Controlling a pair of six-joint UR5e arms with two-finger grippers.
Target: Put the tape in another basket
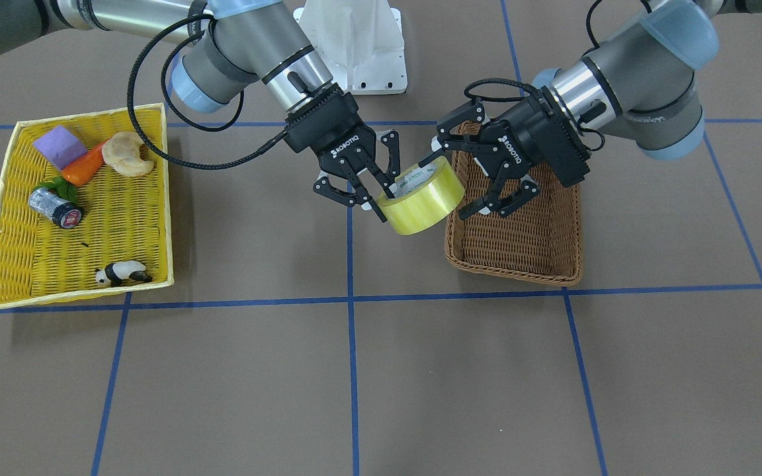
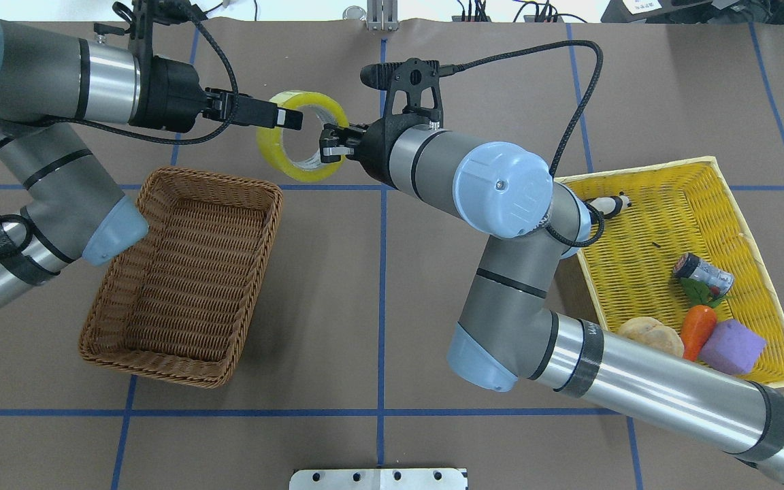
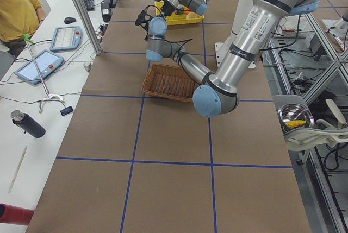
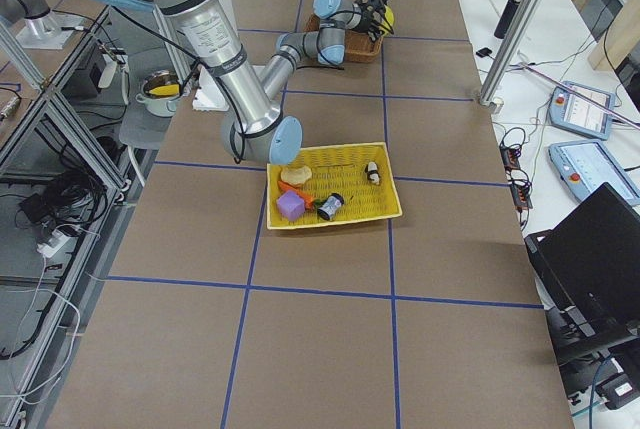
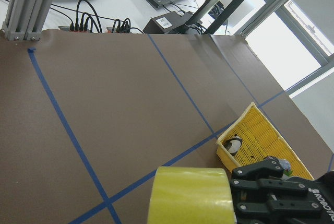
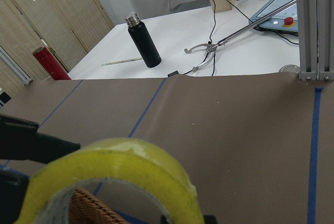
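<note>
The yellow tape (image 1: 420, 197) should stay upright on its rim when I lower it into the brown wicker basket, because the tape's outer band (image 1: 431, 209) is wide and thick.
The yellow tape (image 1: 421, 198) hangs in the air just beside the brown wicker basket (image 1: 514, 272), above the table. My right gripper (image 1: 380, 198) is shut on the roll's wall, one finger inside the core and one outside. My left gripper (image 1: 448, 187) is open above the table beside the basket, and its spread fingers straddle the roll's opposite side. In the overhead view the tape (image 2: 276, 146) sits between the left gripper (image 2: 290, 117) and the right gripper (image 2: 329, 144), beyond the basket (image 2: 208, 179). The roll fills the bottom of both wrist views (image 5: 188, 195) (image 6: 115, 166).
A shallow yellow basket (image 1: 90, 264) at my right holds a purple block (image 1: 58, 147), a carrot (image 1: 83, 168), a bread piece (image 1: 126, 154), a small can (image 1: 57, 207) and a panda figure (image 1: 122, 273). Blue tape lines cross the brown table.
</note>
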